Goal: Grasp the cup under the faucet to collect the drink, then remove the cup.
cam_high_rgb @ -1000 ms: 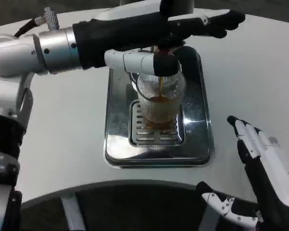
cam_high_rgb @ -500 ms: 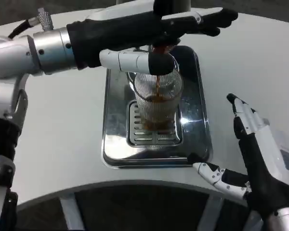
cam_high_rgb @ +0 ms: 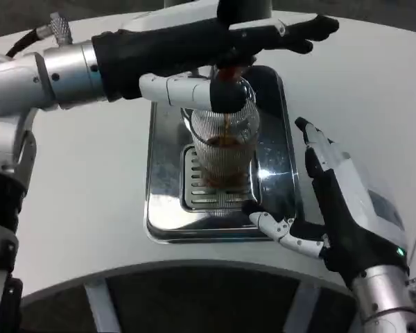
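My gripper will carry the ribbed clear cup [cam_high_rgb: 225, 152] off the grate, and the cup should keep all of the brown drink [cam_high_rgb: 224, 141] inside because the drink sits well below the cup's rim.
A ribbed clear cup [cam_high_rgb: 224, 149] stands on the slotted grate of the steel drip tray [cam_high_rgb: 165, 211], partly filled with brown drink. A thin brown stream falls into it from the faucet [cam_high_rgb: 225, 89] above. My left hand [cam_high_rgb: 263, 36] reaches across the top of the dispenser, pressing on the tap lever, fingers stretched to the right. My right hand [cam_high_rgb: 340, 205] is open beside the tray's right edge, palm toward the cup, its thumb pointing left near the tray's front right corner. It does not touch the cup.
The tray sits near the front edge of a round white table [cam_high_rgb: 90, 201]. The table's front edge curves below the tray, with dark floor and white legs beneath. My left forearm [cam_high_rgb: 62, 69] spans the upper left.
My right hand has moved up and left from the lower right corner to the tray's right side, close to the cup. The drink level has risen. The view has shifted slightly.
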